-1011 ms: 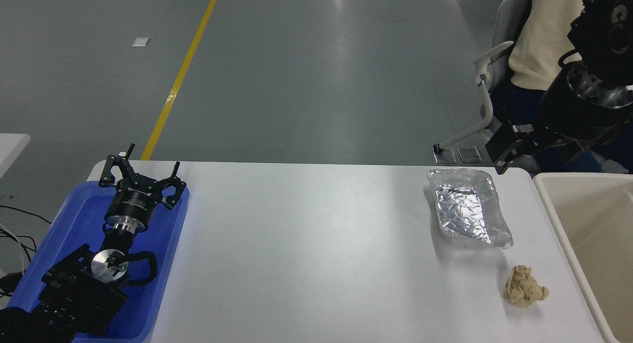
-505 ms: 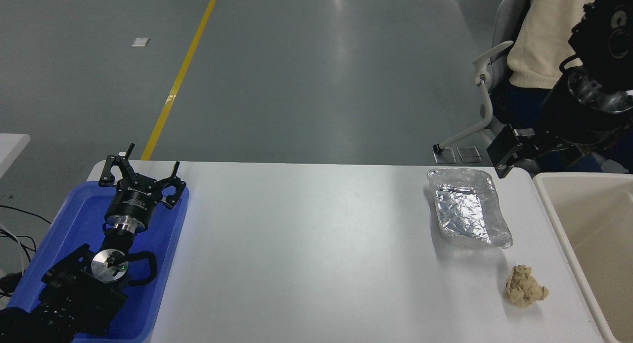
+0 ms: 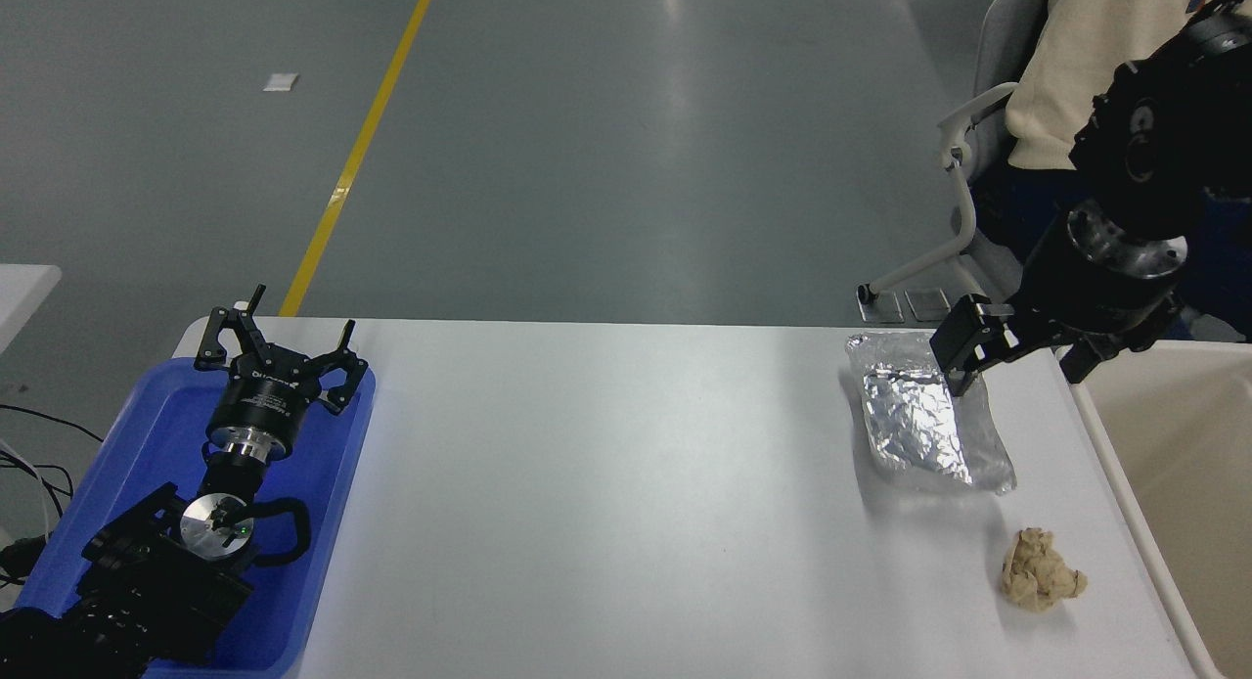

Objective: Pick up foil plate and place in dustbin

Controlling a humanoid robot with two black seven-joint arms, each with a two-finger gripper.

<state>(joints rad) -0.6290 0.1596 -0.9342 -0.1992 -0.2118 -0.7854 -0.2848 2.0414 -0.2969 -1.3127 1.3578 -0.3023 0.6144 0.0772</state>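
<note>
I expect the foil plate (image 3: 921, 421) to keep its open tray shape when I lift it by the foil plate's rim, because raised walls (image 3: 981, 439) go all around its flat bottom.
The foil plate (image 3: 919, 425), a crinkled silver tray, lies on the white table (image 3: 606, 483) near its far right corner. My right gripper (image 3: 1012, 359) hangs open over the plate's far right end, its left finger (image 3: 959, 351) above the rim. The cream dustbin (image 3: 1184, 464) stands just right of the table, under the right arm. My left gripper (image 3: 279, 351) is parked open over the blue tray (image 3: 147, 434) at the lower left, holding nothing.
A crumpled tan paper ball (image 3: 1042, 569) lies on the table in front of the plate, close to the dustbin's rim. A person in a cream top (image 3: 1081, 53) sits on a chair (image 3: 963, 151) behind the right arm at the top right.
My right arm has swung left and down from beyond the table's far right corner, and its gripper now hangs over the plate's far end. The plate, paper ball and left arm have not moved.
</note>
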